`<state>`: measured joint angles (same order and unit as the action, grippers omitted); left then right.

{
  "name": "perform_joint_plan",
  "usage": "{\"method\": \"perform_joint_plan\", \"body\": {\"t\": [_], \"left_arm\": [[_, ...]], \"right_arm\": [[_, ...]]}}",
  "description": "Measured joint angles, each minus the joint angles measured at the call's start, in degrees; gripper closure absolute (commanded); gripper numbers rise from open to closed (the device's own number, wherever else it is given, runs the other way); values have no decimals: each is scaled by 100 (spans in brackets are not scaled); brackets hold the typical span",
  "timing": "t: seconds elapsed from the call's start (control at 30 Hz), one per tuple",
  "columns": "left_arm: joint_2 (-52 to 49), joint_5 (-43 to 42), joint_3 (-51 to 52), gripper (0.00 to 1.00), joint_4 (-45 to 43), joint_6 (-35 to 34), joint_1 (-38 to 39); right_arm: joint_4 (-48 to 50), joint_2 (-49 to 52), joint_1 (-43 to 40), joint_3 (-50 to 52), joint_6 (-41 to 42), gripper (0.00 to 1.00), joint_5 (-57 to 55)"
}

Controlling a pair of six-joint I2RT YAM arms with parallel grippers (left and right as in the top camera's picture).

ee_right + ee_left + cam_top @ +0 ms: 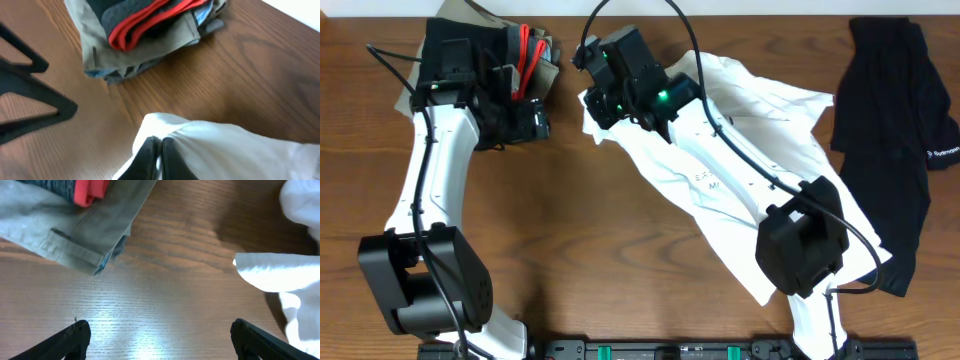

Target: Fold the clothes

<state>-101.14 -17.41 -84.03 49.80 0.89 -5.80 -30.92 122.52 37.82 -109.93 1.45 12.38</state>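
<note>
Next, my left gripper takes that end (603, 136) as my right gripper holds the T-shirt's end (592, 118) near the stack, so that my right gripper is free for the T-shirt's other end.
A large white T-shirt (760, 130) with faint lettering lies crumpled across the middle and right of the table. My right gripper (595, 105) is shut on its far left edge, the fingers pinching white cloth in the right wrist view (159, 150). My left gripper (535, 122) is open and empty, just left of that edge; in the left wrist view (160, 335) its fingers spread over bare wood, with the T-shirt edge (280, 275) to the right.
A stack of folded clothes, khaki, grey and red (520, 50), sits at the back left, also in both wrist views (85, 225) (145, 35). A black garment (890, 130) lies at the right edge.
</note>
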Motion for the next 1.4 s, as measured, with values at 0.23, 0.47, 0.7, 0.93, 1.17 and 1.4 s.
{"method": "perform_joint_plan", "body": {"t": [0.23, 0.47, 0.7, 0.93, 1.17, 1.4], "left_arm": [[79, -7, 0, 9, 361, 212, 0], [166, -505, 4, 9, 612, 861, 140], [170, -649, 417, 9, 284, 1394, 822], [15, -28, 774, 16, -243, 1261, 1176], [-437, 463, 776, 21, -820, 1235, 1462], [-1121, 645, 776, 34, -1082, 1233, 1639]], "right_arm": [[-487, -11, -87, -20, -17, 1, -50], [-1937, -481, -514, -22, -11, 1, -87], [-2855, -1213, -1106, -81, -13, 9, -81], [-3392, -1255, -1685, -98, 11, 25, -85], [-3576, -1255, -1939, -98, 7, 28, -92], [-3650, -1255, -1939, -98, 7, 29, -151]]}}
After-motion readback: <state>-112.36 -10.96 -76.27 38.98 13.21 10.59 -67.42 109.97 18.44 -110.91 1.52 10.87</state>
